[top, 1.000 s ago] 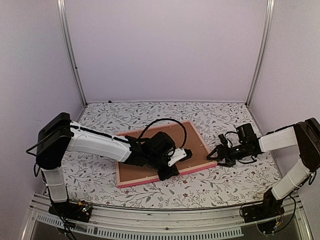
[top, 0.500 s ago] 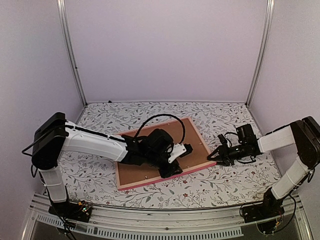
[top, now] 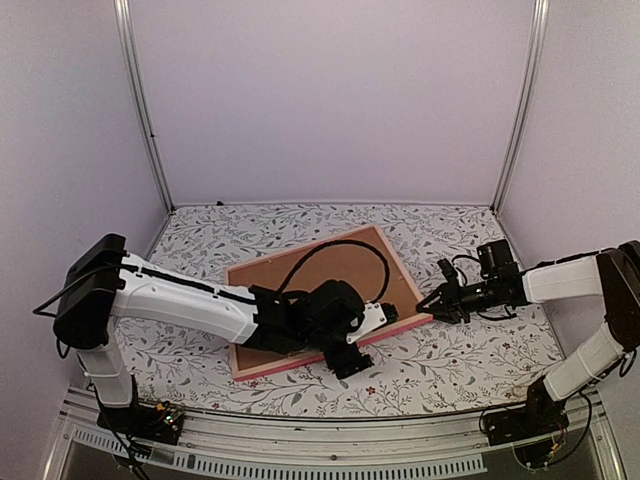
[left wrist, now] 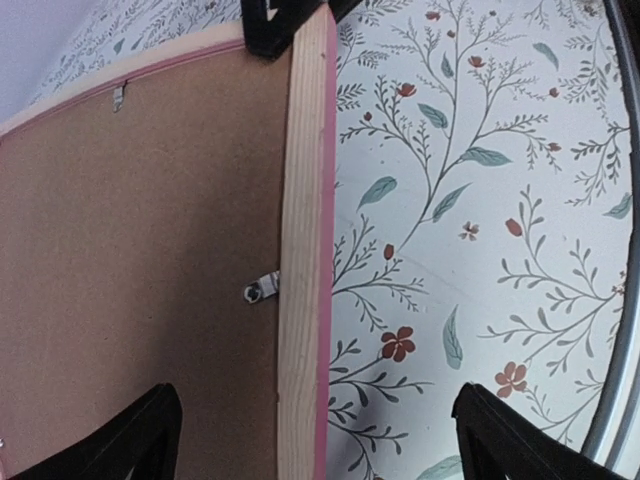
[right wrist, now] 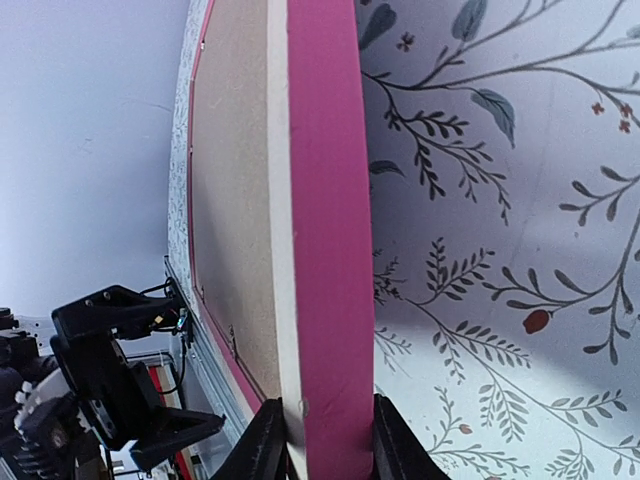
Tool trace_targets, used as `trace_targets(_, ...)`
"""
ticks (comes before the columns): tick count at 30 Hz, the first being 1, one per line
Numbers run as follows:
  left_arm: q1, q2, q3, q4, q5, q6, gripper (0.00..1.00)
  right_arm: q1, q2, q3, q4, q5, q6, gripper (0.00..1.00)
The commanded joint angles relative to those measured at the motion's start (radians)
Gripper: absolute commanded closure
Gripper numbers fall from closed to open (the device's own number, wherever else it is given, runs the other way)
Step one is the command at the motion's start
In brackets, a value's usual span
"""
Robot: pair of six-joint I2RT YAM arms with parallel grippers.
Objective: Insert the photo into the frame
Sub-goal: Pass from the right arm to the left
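The robot's right gripper is holding the face-down frame's corner [top: 424, 317], so next the left gripper takes hold of the frame's near bar [top: 312, 358] and turns the frame over after the right gripper opens.
The pink frame [top: 300, 362] lies face down, its brown backing board [top: 290, 290] up. The photo is hidden from every view. My right gripper [top: 432, 308] is shut on the frame's right corner. In the right wrist view both fingers of that gripper [right wrist: 328, 440] pinch the pink rail [right wrist: 325, 200], and a shadow lies on the cloth under it. My left gripper [top: 368, 338] stands open over the frame's near rail. In the left wrist view that gripper [left wrist: 320, 440] straddles the rail [left wrist: 305, 200] with wide jaws and holds nothing.
A floral cloth [top: 450, 360] covers the table. A small metal tab [left wrist: 262, 290] sits at the backing board's [left wrist: 140, 250] edge. Lilac walls and two metal posts [top: 140, 110] close in the back and sides. The table's metal front edge [left wrist: 615, 300] runs close to the left gripper.
The left gripper has opened wide and slid toward the frame's near rail. The right gripper has closed on the frame's right corner. The frame has shifted slightly.
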Motion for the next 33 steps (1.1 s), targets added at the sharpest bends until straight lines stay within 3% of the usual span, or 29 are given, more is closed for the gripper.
trace_targets(1, -0.08, 0.012, 0.037, -0.045, -0.267, 0.067, 0.01, 0.002, -0.083, 0.062, -0.022, -0.082, 0.01, 0.72)
trace_targets(9, -0.125, 0.153, 0.115, -0.112, -0.649, 0.091, 0.03, 0.002, -0.108, 0.115, -0.089, -0.115, 0.002, 0.72)
trace_targets(14, -0.128, 0.189, 0.117, -0.123, -0.751, 0.059, 0.1, 0.002, -0.112, 0.125, -0.099, -0.122, 0.009, 0.73)
trace_targets(21, -0.136, 0.154, 0.109, -0.13, -0.775, 0.032, 0.25, 0.002, -0.09, 0.127, -0.105, -0.111, -0.007, 0.73)
trace_targets(25, -0.143, 0.145, 0.104, -0.135, -0.773, 0.032, 0.43, 0.002, -0.085, 0.132, -0.109, -0.099, -0.012, 0.72)
trace_targets(30, -0.151, 0.127, 0.112, -0.156, -0.78, 0.03, 0.6, 0.002, -0.081, 0.15, -0.138, -0.072, -0.024, 0.62)
trace_targets(33, -0.152, 0.108, 0.111, -0.155, -0.792, 0.037, 0.65, 0.001, -0.078, 0.164, -0.166, -0.056, -0.039, 0.57)
